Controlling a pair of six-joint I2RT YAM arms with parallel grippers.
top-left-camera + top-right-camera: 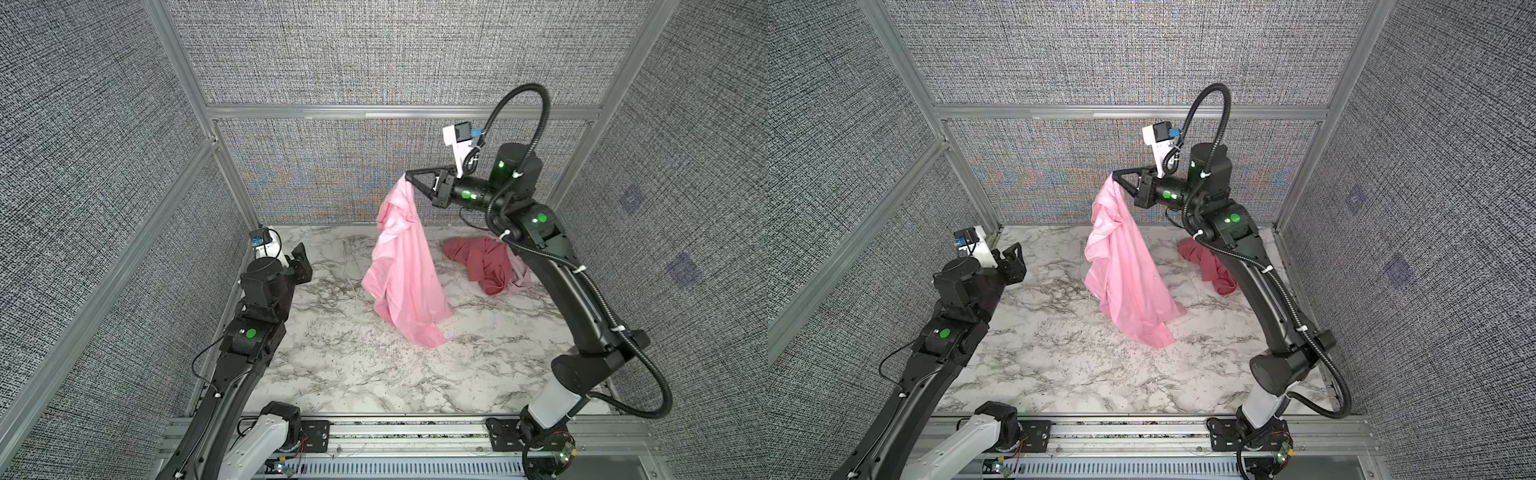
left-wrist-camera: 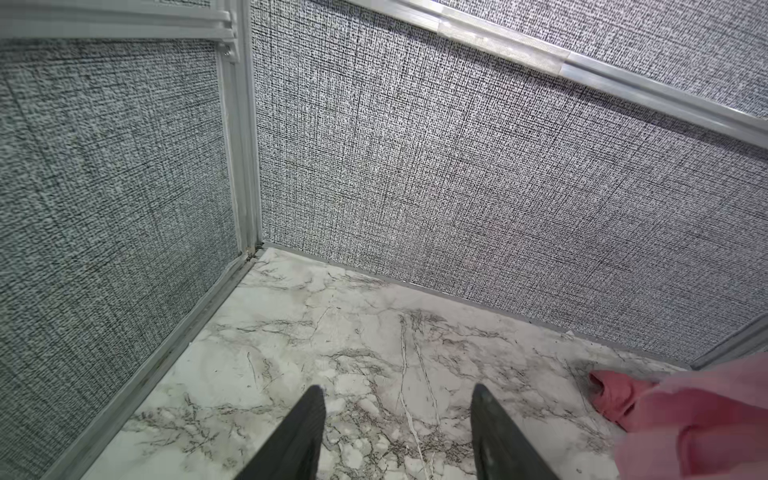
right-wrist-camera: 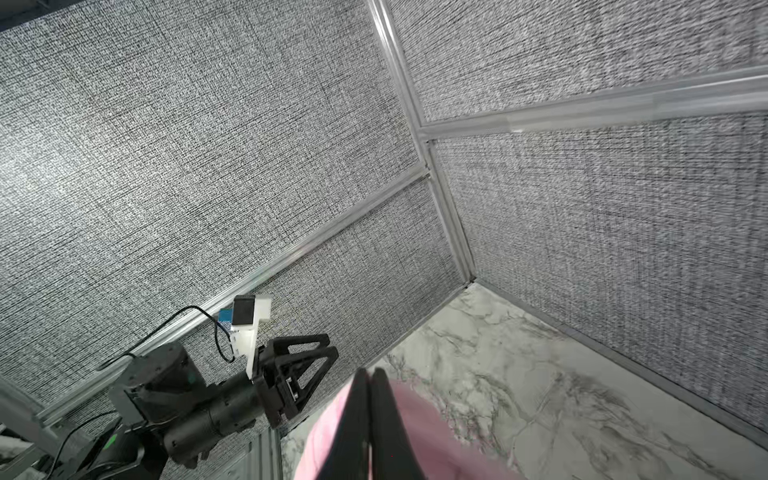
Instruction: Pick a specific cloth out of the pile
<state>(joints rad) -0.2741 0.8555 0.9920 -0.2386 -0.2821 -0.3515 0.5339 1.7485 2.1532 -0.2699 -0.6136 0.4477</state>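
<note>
The bright pink cloth (image 1: 404,268) hangs free of the rose-red cloth, so my right gripper keeps moving toward the marble (image 1: 326,294) beside my left gripper and lets go there.
The bright pink cloth (image 1: 403,266) (image 1: 1125,270) hangs from my right gripper (image 1: 409,176) (image 1: 1116,174), which is shut on its top corner high above the back middle of the table. Its lower folds reach down to the marble. In the right wrist view the black fingers (image 3: 370,371) are pressed together over pink fabric (image 3: 424,440). The rest of the pile, a dark rose-red cloth (image 1: 478,262) (image 1: 1208,266) over a pale pink one (image 1: 521,274), lies at the back right, partly behind the right arm. My left gripper (image 1: 302,255) (image 2: 397,388) is open and empty at the back left.
Grey mesh walls with aluminium posts (image 1: 232,166) enclose the marble table (image 1: 353,374) on three sides. The left arm lies along the left wall. The right wrist view shows the left gripper (image 3: 330,345) near the wall. Pink fabric (image 2: 706,415) enters the left wrist view's edge.
</note>
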